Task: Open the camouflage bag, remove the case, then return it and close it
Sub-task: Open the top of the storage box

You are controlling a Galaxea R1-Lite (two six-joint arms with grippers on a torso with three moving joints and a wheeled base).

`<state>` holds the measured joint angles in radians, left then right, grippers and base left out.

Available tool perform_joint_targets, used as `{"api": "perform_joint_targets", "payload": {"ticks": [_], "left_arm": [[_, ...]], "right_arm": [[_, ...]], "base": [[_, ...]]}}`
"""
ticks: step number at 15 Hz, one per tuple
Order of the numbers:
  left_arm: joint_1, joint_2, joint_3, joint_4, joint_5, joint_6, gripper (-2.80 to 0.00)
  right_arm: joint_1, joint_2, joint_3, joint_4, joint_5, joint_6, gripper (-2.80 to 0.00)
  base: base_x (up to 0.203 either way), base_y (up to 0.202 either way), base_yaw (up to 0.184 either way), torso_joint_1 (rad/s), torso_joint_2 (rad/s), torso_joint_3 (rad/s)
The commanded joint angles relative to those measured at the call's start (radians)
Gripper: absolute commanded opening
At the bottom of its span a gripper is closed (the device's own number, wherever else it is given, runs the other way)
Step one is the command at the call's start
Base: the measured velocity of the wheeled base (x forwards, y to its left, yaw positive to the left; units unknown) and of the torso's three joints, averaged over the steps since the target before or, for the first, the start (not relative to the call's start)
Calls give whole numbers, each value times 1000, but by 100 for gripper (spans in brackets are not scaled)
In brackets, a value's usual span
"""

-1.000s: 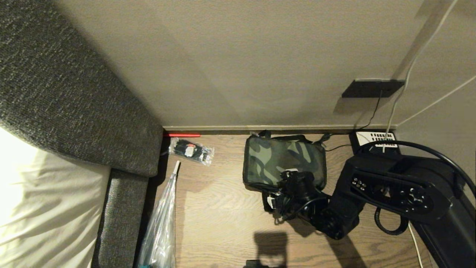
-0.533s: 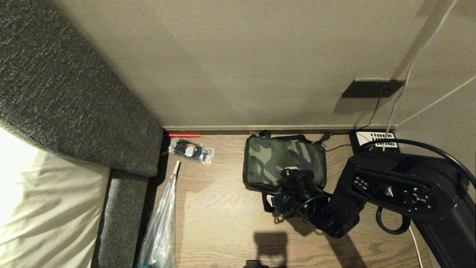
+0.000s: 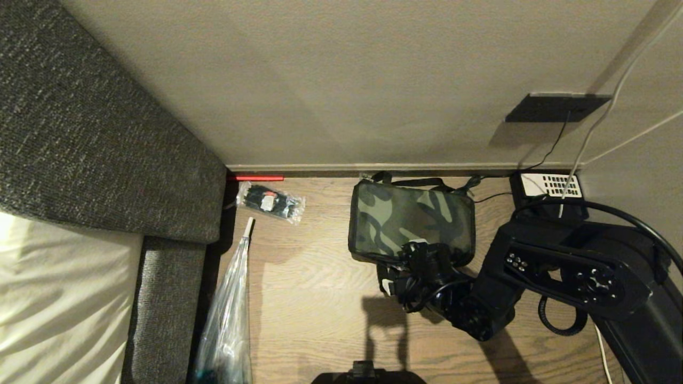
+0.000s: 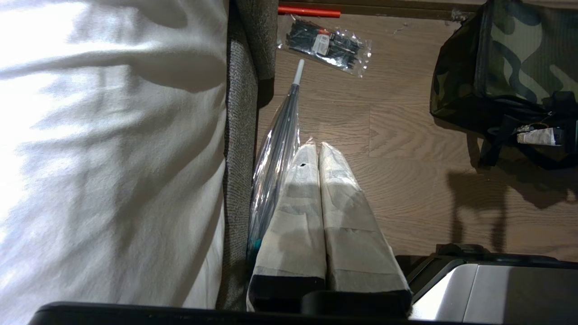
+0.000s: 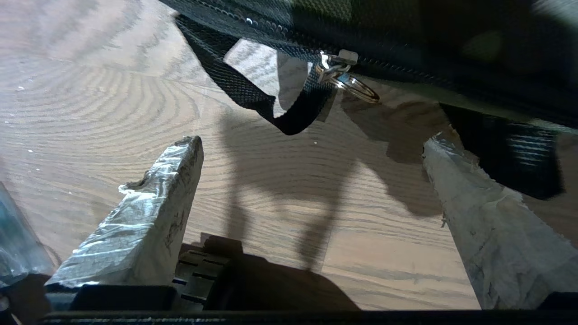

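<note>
The zipper [image 5: 412, 69] runs along the camouflage bag's edge, so when I pull the metal ring pull [image 5: 355, 85], it will slide around the bag's corner and part the bag's lid.
The camouflage bag [image 3: 411, 221] lies on the wood floor against the wall with its green-and-black lid shut; it also shows in the left wrist view [image 4: 519, 54]. My right gripper [image 3: 405, 266] hovers low at the bag's near edge. It is open, with only bare floor between its taped fingers [image 5: 311, 144]. Just beyond the fingertips are the bag's zipper with its metal ring pull [image 5: 347, 79] and a black strap loop [image 5: 289, 117]. The case is out of view. My left gripper [image 4: 318, 149] is shut and hangs parked beside the bed.
A clear packet of black items [image 3: 271, 205] and a red stick [image 3: 259, 178] lie near the wall. A wrapped umbrella [image 3: 229, 320] lies along the grey bed frame [image 3: 165, 298]. A small black-and-white box [image 3: 549, 189] with cables sits right of the bag.
The whole head view has shifted, so the camera has moved. The right gripper stays open at the bag's near edge, and the bag has not moved.
</note>
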<state>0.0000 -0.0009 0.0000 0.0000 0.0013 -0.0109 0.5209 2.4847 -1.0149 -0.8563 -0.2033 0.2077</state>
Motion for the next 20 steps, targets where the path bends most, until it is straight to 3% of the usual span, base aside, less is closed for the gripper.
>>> {"api": "perform_joint_targets", "payload": {"ticks": [1, 20], "left_arm": [[0, 1, 0, 0, 0, 0, -280], [0, 1, 0, 0, 0, 0, -280]], "right_arm": [[2, -6, -7, -16, -2, 2, 0], [-4, 62, -63, -81, -21, 16, 0]], "base": [[0, 0, 0, 2, -1, -77], [0, 0, 0, 0, 0, -2]]}}
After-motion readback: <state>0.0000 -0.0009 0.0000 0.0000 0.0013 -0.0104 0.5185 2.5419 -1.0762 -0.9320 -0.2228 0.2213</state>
